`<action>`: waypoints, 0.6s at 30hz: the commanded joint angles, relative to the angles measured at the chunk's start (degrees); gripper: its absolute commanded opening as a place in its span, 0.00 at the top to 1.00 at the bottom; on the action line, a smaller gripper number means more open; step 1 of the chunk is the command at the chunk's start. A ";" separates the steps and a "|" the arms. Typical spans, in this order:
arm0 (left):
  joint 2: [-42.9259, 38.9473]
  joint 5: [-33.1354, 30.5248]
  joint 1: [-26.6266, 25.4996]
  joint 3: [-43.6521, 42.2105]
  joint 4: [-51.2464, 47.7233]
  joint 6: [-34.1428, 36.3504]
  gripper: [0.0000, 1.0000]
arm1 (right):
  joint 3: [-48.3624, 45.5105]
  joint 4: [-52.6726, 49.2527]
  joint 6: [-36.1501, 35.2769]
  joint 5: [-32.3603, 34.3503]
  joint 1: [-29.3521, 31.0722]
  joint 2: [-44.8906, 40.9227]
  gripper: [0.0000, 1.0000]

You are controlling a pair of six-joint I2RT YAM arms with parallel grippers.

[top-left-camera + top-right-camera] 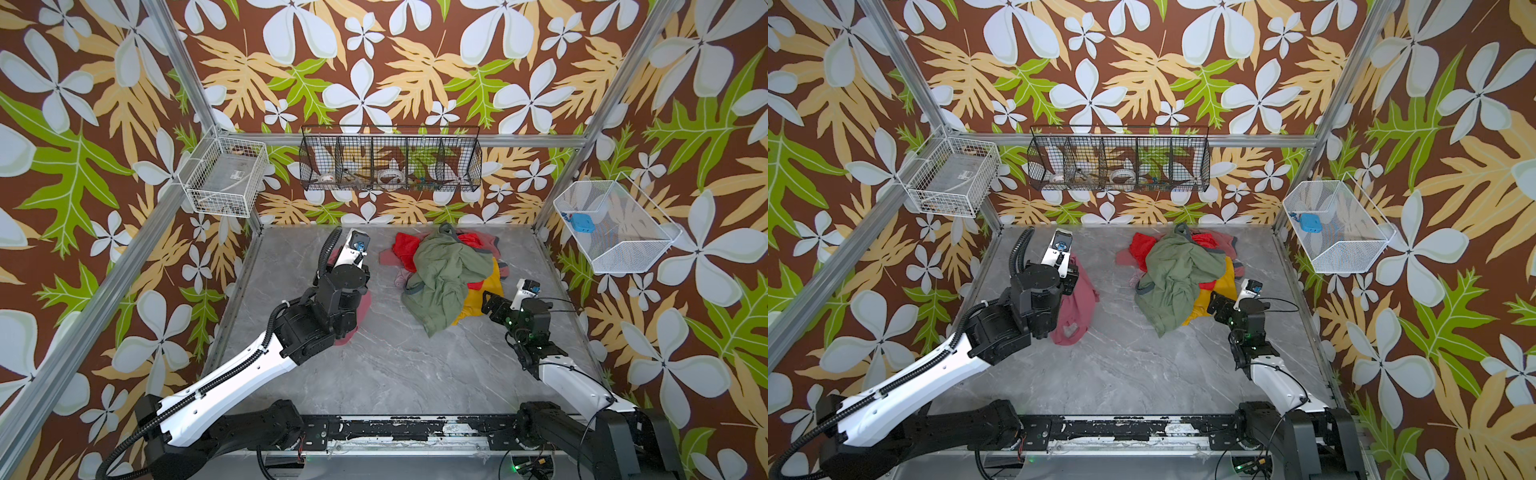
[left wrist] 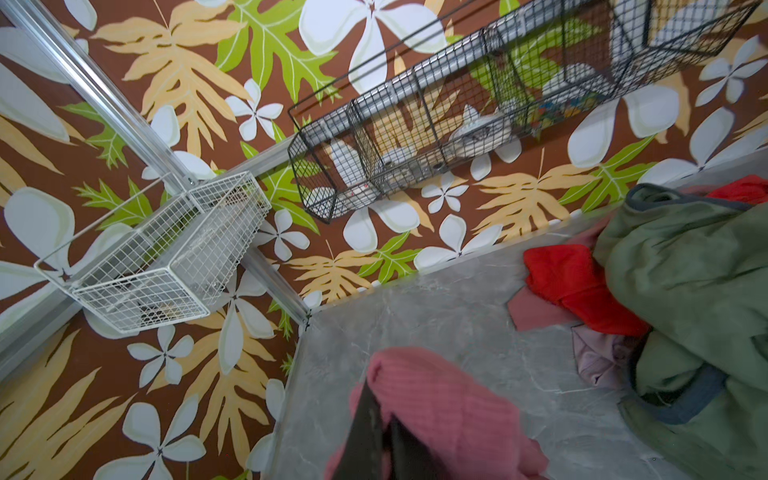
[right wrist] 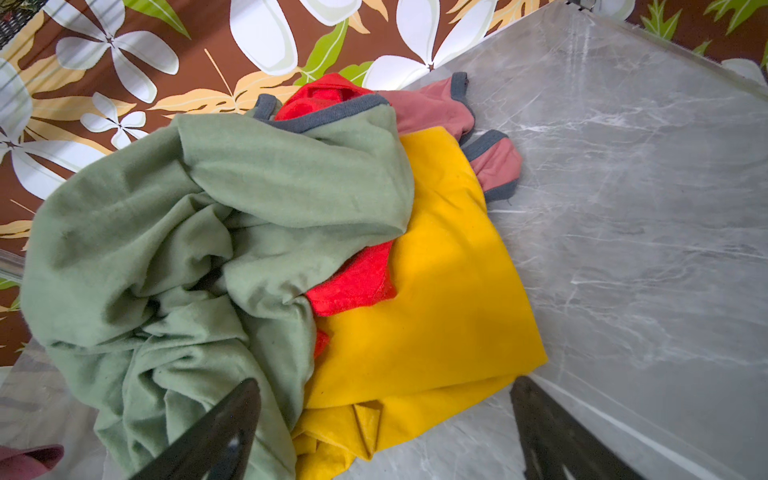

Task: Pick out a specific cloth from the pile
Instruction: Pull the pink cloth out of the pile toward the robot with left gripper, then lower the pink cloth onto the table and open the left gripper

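My left gripper should keep lowering the rose-pink cloth (image 1: 1078,313), which hangs clear of the pile above open grey tabletop (image 1: 1105,342), until it rests there, and then let go.
The cloth (image 1: 1077,293), dusty rose-pink, hangs from my left gripper (image 1: 1072,275), which is shut on its upper edge, left of the pile. In the left wrist view the closed fingers (image 2: 368,419) pinch the cloth (image 2: 449,407). In a top view my left arm hides most of the cloth (image 1: 366,302). The pile (image 1: 446,272) (image 1: 1177,274) lies at the back middle, with olive green on top and red and yellow beneath. My right gripper (image 1: 489,305) (image 3: 386,415) stands open with nothing held, its fingers either side of the pile's yellow corner (image 3: 436,311).
A pink garment with grey trim (image 3: 432,108) lies at the pile's back edge. A black wire basket (image 1: 390,164) hangs on the back wall. White wire baskets hang on the left wall (image 1: 226,178) and right wall (image 1: 615,226). The grey marble tabletop (image 1: 395,365) stretches in front.
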 commanded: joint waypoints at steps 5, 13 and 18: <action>3.24 7.49 1.00 -0.12 -1.58 -9.12 1.00 | 0.12 0.27 0.79 -0.19 -0.09 -0.54 0.06; -0.20 15.44 0.87 -6.48 -6.90 -28.28 1.00 | -0.68 0.53 1.11 -0.55 -0.03 -0.24 0.06; -4.33 19.16 0.84 -11.42 -9.89 -37.21 1.00 | -0.51 1.26 1.39 -1.52 -0.02 1.24 0.06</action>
